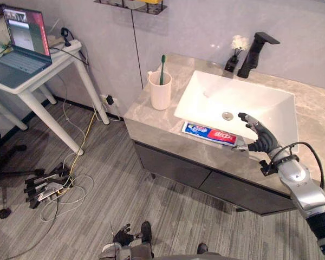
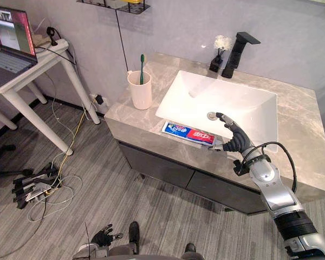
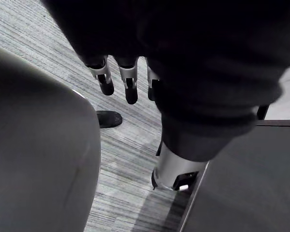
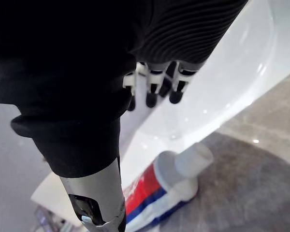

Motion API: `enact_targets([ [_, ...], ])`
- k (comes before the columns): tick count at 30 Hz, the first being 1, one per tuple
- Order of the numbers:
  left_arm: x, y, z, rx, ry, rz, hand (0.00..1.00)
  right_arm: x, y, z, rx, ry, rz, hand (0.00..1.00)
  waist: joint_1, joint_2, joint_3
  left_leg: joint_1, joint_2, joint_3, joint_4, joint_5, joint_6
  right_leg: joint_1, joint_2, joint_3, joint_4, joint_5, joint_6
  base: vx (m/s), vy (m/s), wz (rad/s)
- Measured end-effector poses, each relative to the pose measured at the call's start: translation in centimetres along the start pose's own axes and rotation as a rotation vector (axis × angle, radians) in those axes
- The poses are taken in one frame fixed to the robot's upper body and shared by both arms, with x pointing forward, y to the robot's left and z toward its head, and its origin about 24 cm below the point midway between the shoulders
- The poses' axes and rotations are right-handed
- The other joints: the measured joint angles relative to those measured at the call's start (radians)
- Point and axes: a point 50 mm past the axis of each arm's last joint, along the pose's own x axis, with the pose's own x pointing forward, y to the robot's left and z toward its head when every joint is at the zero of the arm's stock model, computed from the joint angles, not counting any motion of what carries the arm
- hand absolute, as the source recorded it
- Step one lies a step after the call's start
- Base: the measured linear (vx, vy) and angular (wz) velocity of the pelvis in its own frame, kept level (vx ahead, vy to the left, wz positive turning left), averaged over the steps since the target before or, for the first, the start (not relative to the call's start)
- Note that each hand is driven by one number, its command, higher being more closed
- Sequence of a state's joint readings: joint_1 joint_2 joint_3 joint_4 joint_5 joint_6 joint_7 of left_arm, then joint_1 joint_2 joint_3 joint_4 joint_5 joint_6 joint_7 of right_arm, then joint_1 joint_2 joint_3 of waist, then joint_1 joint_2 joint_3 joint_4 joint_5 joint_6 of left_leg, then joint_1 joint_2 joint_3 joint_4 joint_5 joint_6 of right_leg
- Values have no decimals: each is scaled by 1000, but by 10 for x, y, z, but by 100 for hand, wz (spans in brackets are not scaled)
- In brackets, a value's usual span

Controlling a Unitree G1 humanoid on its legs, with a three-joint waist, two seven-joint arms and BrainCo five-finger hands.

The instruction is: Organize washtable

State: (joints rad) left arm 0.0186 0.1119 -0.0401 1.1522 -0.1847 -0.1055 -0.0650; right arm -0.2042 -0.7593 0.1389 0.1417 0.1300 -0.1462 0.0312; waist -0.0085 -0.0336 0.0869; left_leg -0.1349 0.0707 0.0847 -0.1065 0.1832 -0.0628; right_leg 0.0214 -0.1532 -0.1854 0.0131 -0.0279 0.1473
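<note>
The toothpaste tube (image 1: 209, 134) is lying straight and its body is plump (image 4: 152, 192) behind the white cap, so it will stick out unbent when I lift it by the cap end.
A blue, red and white toothpaste tube (image 1: 211, 133) lies flat on the grey stone counter (image 1: 151, 116), along the front rim of the white sink (image 1: 260, 103). My right hand (image 1: 260, 135) hovers open at the tube's capped end. Its fingers (image 4: 152, 92) reach straight over the basin, and its thumb sits just beside the white cap (image 4: 193, 159) without closing on it. At the counter's left end stands a cream cup (image 1: 160, 90) holding a green toothbrush (image 1: 162, 67). My left hand (image 1: 122, 236) hangs low over the floor, its fingers (image 3: 130, 84) relaxed and empty.
A black faucet (image 1: 254, 54) and a small vase of white flowers (image 1: 235, 54) stand behind the sink. A white side table with a laptop (image 1: 21, 49) is at the far left. Cables and a power strip (image 1: 43, 187) lie on the floor. A wall shelf (image 1: 132, 6) hangs above.
</note>
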Motion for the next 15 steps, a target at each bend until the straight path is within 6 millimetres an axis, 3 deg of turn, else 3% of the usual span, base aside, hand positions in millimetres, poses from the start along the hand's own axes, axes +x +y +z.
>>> enact_targets([
  [5,0,1,2,2,-7,2,0,7,-6,1,12,0,-26,0,1,-6,5,9,9,-2,-1,-12,-5,9,9,-3,2,8,-1,5,-2,2],
  [11,0,1,2,2,-10,3,0,7,1,-3,11,17,4,0,1,-3,14,7,30,-5,-1,-17,-3,7,24,-2,2,16,-1,-69,-16,-1],
  [15,0,-1,4,-2,-20,-3,0,6,1,-8,8,40,5,0,9,-5,26,-16,26,-4,-1,-16,-4,-25,27,7,8,-18,-5,-106,10,6],
])
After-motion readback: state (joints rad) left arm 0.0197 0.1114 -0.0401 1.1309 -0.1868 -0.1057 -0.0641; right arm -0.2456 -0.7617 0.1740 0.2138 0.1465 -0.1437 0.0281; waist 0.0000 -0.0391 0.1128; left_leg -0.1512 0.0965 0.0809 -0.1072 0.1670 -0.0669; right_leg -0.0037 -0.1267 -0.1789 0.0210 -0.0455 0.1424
